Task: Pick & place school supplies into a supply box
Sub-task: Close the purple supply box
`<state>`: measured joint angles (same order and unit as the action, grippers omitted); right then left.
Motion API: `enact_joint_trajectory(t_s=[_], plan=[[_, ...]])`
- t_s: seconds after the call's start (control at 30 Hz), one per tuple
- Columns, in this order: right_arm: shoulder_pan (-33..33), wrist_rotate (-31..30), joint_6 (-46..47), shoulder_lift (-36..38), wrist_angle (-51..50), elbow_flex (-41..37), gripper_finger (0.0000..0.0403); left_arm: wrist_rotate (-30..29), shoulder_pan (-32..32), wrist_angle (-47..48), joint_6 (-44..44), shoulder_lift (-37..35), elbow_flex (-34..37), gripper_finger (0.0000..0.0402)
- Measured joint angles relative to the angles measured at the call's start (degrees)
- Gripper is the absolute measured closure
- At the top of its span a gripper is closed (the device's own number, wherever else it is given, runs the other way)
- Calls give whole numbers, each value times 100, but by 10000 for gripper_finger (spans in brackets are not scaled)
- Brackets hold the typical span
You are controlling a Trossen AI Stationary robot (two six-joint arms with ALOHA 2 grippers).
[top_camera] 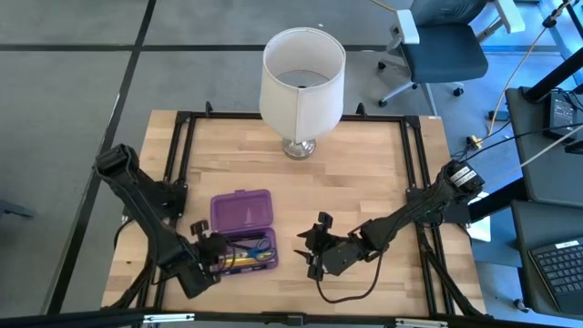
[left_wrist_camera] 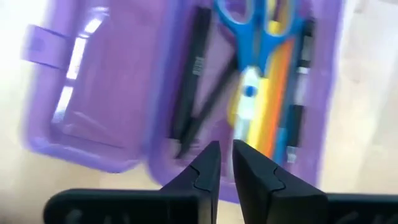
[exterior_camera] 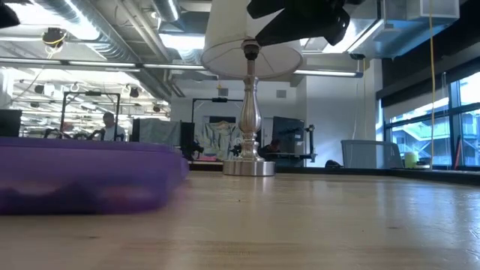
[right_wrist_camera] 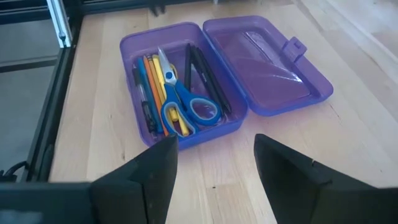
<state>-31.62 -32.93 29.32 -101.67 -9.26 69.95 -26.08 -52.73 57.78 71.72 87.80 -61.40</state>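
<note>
The fingers of my left gripper are shut close to the scissors' blades (left_wrist_camera: 242, 127), inside the tray's end rim (right_wrist_camera: 158, 32). Next, my left gripper opens, moves back and grabs that rim of the tray.
The purple supply box (top_camera: 243, 228) lies open on the wooden table, its lid (right_wrist_camera: 267, 59) folded flat toward the far side. The tray (right_wrist_camera: 180, 87) holds the school supplies: blue-handled scissors (right_wrist_camera: 193, 109) on top of orange, yellow and black pens (left_wrist_camera: 273, 93). My left gripper (left_wrist_camera: 226, 155) hovers over the tray's left end (top_camera: 219, 255), pointing down. Its fingers are almost together with nothing between them. To the right of the box, my right gripper (right_wrist_camera: 214, 168) hangs open above the bare table (top_camera: 314, 251), facing the box and holding nothing.
A white-shaded lamp (top_camera: 302, 87) on a metal foot stands at the table's far middle. A black frame (top_camera: 173, 164) runs along the table's edges. Bare wood lies to the right of the box and between the box and the lamp.
</note>
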Motion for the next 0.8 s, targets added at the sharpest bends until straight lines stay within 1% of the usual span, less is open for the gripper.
enact_joint_trajectory(t_s=[0.2, 0.27, 0.3, 0.4, 0.47, 0.53, 0.63, 0.73, 0.8], plan=[[2, 40, -120, -162, 4, 7, 188, 249, -11, -1339, -395, 104, 323, 391], [11, 48, -115, -222, -1, 7, 188, 259, -6, -1455, -279, 123, 397, 399], [23, 54, -114, -248, 11, 7, 188, 258, 7, -1429, -25, 126, 440, 399], [47, 71, -103, -298, 74, 7, 188, 253, 54, -1180, 1330, 122, 542, 398], [72, 198, -101, -299, 81, 7, 188, 459, 54, -1008, 1969, 117, 558, 399], [85, 324, -110, -297, 96, 7, 188, 690, 44, -769, 2374, 117, 566, 399], [88, 350, -132, -297, 126, 7, 188, 791, 4, -464, 2912, 115, 570, 395], [105, 407, -130, -297, 25, 7, 188, 990, -11, -375, 3391, 115, 570, 385], [105, 458, -141, -297, 26, 7, 188, 1122, -13, -374, 3559, 115, 570, 377]])
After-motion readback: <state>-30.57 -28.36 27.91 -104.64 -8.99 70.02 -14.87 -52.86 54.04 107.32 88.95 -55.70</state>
